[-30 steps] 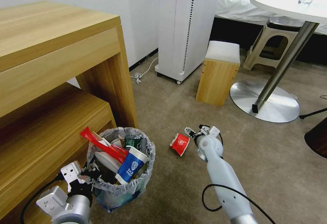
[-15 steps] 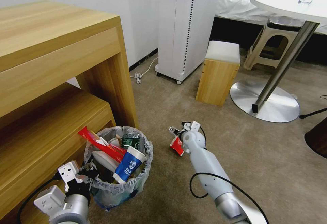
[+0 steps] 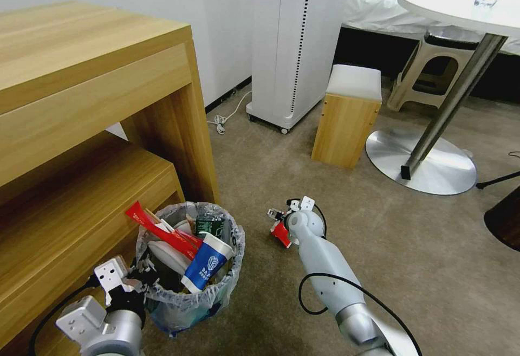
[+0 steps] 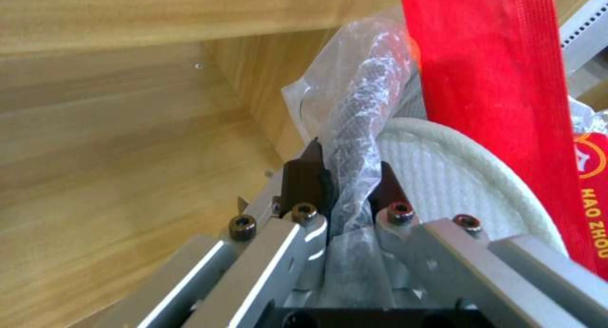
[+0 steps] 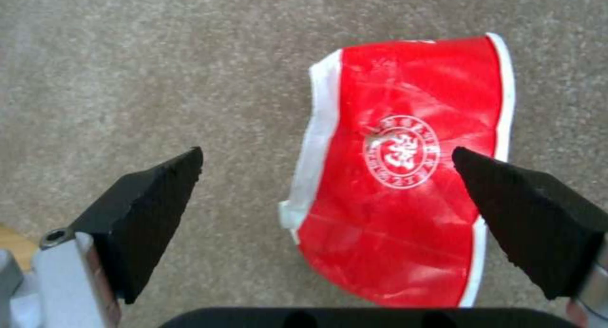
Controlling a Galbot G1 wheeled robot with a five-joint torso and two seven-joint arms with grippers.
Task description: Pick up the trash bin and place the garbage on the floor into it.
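Observation:
I expect the cup to buckle inward between my fingers when I lift it, as creases run across the flattened red paper cup's side (image 3: pixel 281 234).
The trash bin (image 3: pixel 236 248), black with a crinkly clear bag, stands on the floor (image 3: pixel 422 258) beside the desk. It holds a blue paper cup (image 3: pixel 207 265), a red wrapper (image 3: pixel 161 230), a white slipper (image 3: pixel 164 254) and a green-labelled bottle (image 3: pixel 210 225). My left gripper (image 3: pixel 142 277) is shut on the bin's bagged rim (image 4: pixel 361 109), next to the slipper (image 4: pixel 456 185) and the wrapper (image 4: pixel 494 105). A flattened red paper cup (image 3: pixel 280 233) lies on the carpet to the bin's right. My right gripper (image 5: pixel 326 159) hangs open just above this cup (image 5: pixel 405 176), one finger on either side.
A wooden desk (image 3: pixel 81 101) rises on the left, close to the bin. Farther back stand a white tower appliance (image 3: pixel 295 41), a wooden box stool (image 3: pixel 346 117), a round table's metal base (image 3: pixel 428 163) and a plastic stool (image 3: pixel 433 69). A white cable (image 3: pixel 222 120) lies by the wall.
My right arm has swung left, bringing its gripper from beside the red cup to directly over it. The left gripper and bin have barely shifted.

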